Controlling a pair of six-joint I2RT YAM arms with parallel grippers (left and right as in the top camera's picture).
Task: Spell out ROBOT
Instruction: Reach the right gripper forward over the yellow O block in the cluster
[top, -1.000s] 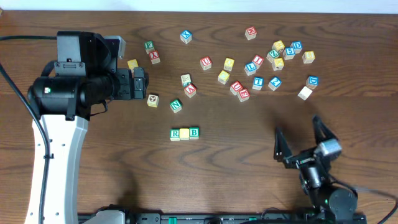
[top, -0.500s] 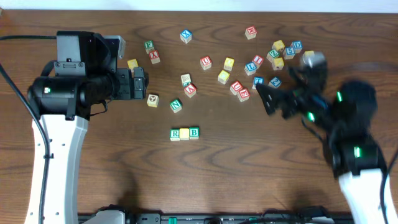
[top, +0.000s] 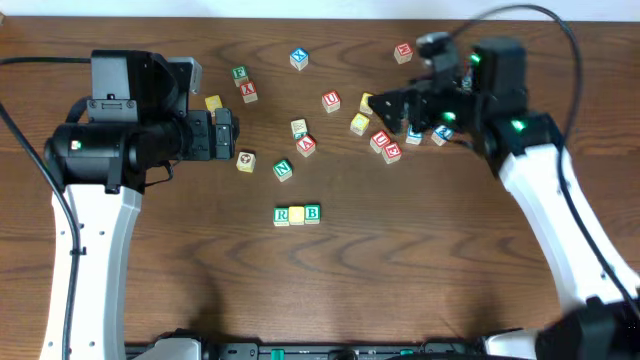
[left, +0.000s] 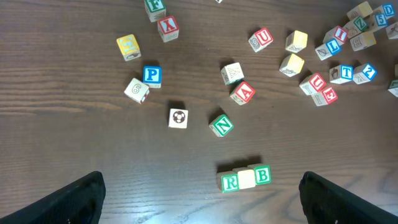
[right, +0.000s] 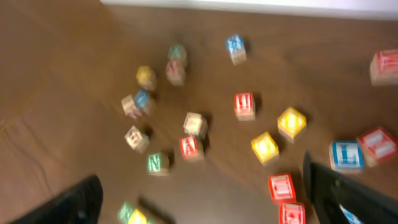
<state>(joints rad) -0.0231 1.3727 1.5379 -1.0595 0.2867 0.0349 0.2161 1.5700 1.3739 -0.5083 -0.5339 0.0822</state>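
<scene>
The robot's right hand should fetch the yellow O block (top: 367, 103) beside the red U, because the row stops at the green B (top: 312, 213) and that block lies nearer to this hand.
A row of three blocks, a green R, a pale yellow block and a green B (top: 297, 214), lies at mid table; it also shows in the left wrist view (left: 246, 178). My left gripper (top: 226, 135) is open and empty, high up left of the row (left: 202, 205). My right gripper (top: 388, 108) is open and empty, hovering over the far block cluster (right: 205, 205). Below it are two yellow blocks (right: 291, 122) and two red blocks (right: 282, 186). A blue T block (left: 341, 73) lies in that cluster.
Loose blocks lie scattered: a green N (top: 283, 170), a red A (top: 306, 146), a red U (top: 330, 101), a blue P (left: 151, 75) and a soccer-ball block (top: 246, 161). More blocks sit at the far right (top: 470, 80).
My right arm has swung from the near right edge up to the far block cluster, its jaws still open. The left arm and the blocks have not moved.
</scene>
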